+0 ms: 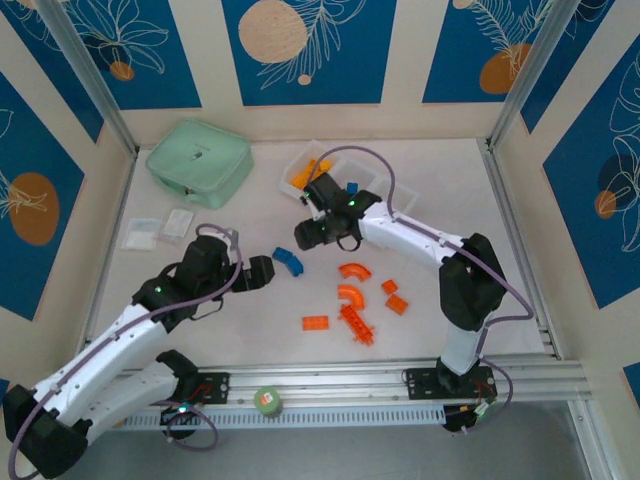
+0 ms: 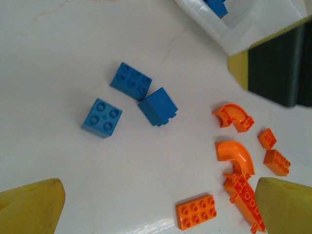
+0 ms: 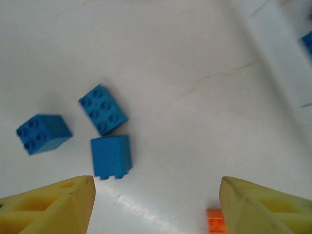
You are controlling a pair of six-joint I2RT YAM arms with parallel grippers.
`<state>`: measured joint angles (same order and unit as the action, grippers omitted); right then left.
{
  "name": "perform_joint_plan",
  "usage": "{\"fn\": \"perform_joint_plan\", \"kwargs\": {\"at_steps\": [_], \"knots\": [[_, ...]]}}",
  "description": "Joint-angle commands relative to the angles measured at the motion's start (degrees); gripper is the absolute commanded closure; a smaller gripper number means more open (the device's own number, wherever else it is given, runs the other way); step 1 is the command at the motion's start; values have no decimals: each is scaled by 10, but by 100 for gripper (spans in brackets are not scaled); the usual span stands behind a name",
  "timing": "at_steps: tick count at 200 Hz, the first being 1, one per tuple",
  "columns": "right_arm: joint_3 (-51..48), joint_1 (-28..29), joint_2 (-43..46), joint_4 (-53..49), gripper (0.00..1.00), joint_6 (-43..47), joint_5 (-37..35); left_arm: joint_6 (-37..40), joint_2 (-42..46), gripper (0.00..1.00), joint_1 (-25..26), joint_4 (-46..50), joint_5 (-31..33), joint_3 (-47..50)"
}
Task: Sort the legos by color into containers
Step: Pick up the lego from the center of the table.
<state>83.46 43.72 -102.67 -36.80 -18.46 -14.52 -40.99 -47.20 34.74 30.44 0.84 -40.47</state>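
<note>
The lego's upright sides [image 3: 127,153] stand square to my right gripper's fingers and lie free, so I should keep lowering it over the tipped blue lego [image 3: 108,157] until the fingers straddle it.
Three blue legos [image 2: 130,81] [image 3: 111,156] lie close together on the white table; from above they show as a blue clump [image 1: 288,260]. Orange-red legos [image 1: 350,296], arches and plates, are scattered to their right, among them a flat plate [image 2: 196,211]. My left gripper [image 1: 262,272] [image 2: 158,209] hovers just left of the blue clump, open and empty. Just beyond the clump, my right gripper [image 1: 308,238] [image 3: 156,204] is open with nothing between its fingers. The containers [image 1: 300,160] stand behind it, holding yellow-orange legos [image 1: 308,172] and a blue one [image 1: 352,187].
A mint-green zip case [image 1: 199,160] lies at the back left, with small clear packets [image 1: 160,228] in front of it. A green tape roll [image 1: 267,401] rests on the front rail. The right arm's dark body [image 2: 278,68] hangs near the tray corner [image 2: 229,29].
</note>
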Motion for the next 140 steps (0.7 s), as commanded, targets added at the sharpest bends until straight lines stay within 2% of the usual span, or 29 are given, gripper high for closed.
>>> {"fn": "perform_joint_plan", "kwargs": {"at_steps": [1, 58, 140], "knots": [[-20, 29, 9, 21, 30, -17, 14, -18, 33, 1, -6, 40, 24, 20], [-17, 70, -56, 30, 26, -12, 2, -35, 82, 1, -6, 66, 48, 42], [24, 71, -143, 42, 29, -3, 0, -44, 83, 1, -6, 59, 60, 51]]}}
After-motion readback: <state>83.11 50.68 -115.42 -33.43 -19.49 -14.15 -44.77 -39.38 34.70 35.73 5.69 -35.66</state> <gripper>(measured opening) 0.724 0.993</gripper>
